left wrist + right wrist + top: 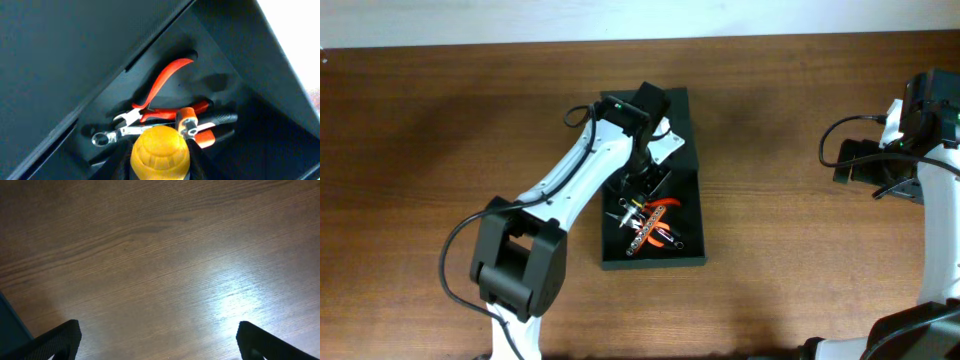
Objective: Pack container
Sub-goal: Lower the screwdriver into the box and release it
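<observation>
My left gripper should keep lowering the yellow-handled tool (160, 150), as it hangs clear of the box's sides, until it comes near the red-handled pliers (665, 202), and then let go.
The container (690, 170) is a dark box lying open at the table's middle, with its flap lid (60, 55) raised. Inside lie red-handled pliers (162, 82), a wrench (117, 133), an orange-and-black tool (200, 127) and a perforated metal strip (645, 232). My left gripper (642, 185) hangs over the box and is shut on a yellow-handled tool (160, 152), whose rounded handle end sits between the fingers. My right gripper (159, 339) is open and empty over bare wood at the far right (855, 165).
The wooden table (790, 250) surrounds the box. The right arm's forearm, gripper and cables (920, 150) are at the right edge. A dark edge (10, 325) shows at the lower left of the right wrist view.
</observation>
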Controlling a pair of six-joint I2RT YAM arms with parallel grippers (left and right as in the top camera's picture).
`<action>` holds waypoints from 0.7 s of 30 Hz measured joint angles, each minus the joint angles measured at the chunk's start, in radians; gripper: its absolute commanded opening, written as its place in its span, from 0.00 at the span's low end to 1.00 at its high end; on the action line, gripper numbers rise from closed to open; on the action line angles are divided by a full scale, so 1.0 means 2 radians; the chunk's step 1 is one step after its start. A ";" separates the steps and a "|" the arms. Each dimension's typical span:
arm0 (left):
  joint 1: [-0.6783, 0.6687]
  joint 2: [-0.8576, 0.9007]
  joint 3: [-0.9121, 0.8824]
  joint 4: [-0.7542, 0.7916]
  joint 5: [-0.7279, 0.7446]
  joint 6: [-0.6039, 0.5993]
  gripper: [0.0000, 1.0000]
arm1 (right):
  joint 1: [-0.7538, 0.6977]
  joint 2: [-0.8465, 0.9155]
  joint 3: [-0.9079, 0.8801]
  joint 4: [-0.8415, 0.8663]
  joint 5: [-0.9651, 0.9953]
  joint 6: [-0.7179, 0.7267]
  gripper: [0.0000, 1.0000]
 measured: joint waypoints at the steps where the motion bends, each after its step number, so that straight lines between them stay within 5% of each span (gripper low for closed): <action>1: 0.000 0.002 0.000 0.000 0.001 0.000 0.16 | 0.000 0.000 0.000 0.000 0.000 0.000 0.99; 21: 0.000 0.040 -0.002 0.013 0.008 0.000 0.24 | 0.000 0.000 0.000 0.000 0.000 0.000 0.99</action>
